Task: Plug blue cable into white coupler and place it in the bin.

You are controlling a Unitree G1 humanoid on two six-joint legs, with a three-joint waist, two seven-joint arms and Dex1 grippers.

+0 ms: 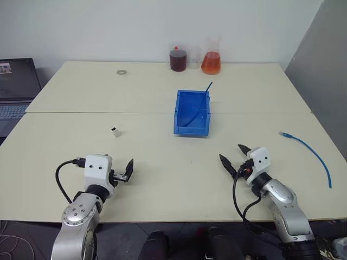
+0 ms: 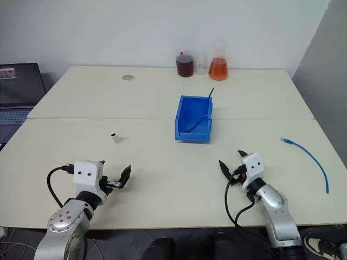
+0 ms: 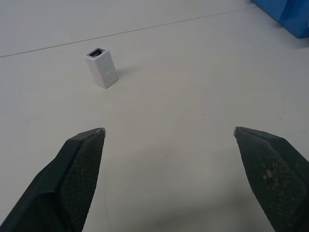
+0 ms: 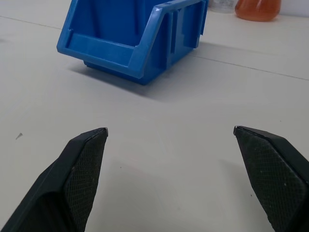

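The light-blue cable lies free with its plug (image 1: 286, 135) toward the bin, so the robot's right gripper should stay open, move to the cable's middle (image 1: 314, 152) next and close there.
The light-blue cable (image 1: 317, 157) lies curved on the table at the far right, its clear plug end toward the middle. The white coupler (image 1: 116, 131) stands on the left half of the table, its dark opening facing up (image 3: 102, 66). The blue bin (image 1: 191, 129) sits at the table's centre, and a darker blue cable (image 1: 207, 89) pokes out of its back. My left gripper (image 1: 123, 172) hovers open near the front edge, short of the coupler. My right gripper (image 1: 231, 153) is open too, empty, pointing toward the bin (image 4: 104, 48).
A beaker of dark red liquid (image 1: 178, 59) and a flask of orange liquid (image 1: 211, 62) stand at the table's back edge. A small metal ring (image 1: 121, 71) lies at the back left. A laptop (image 1: 16, 86) sits off the table's left side.
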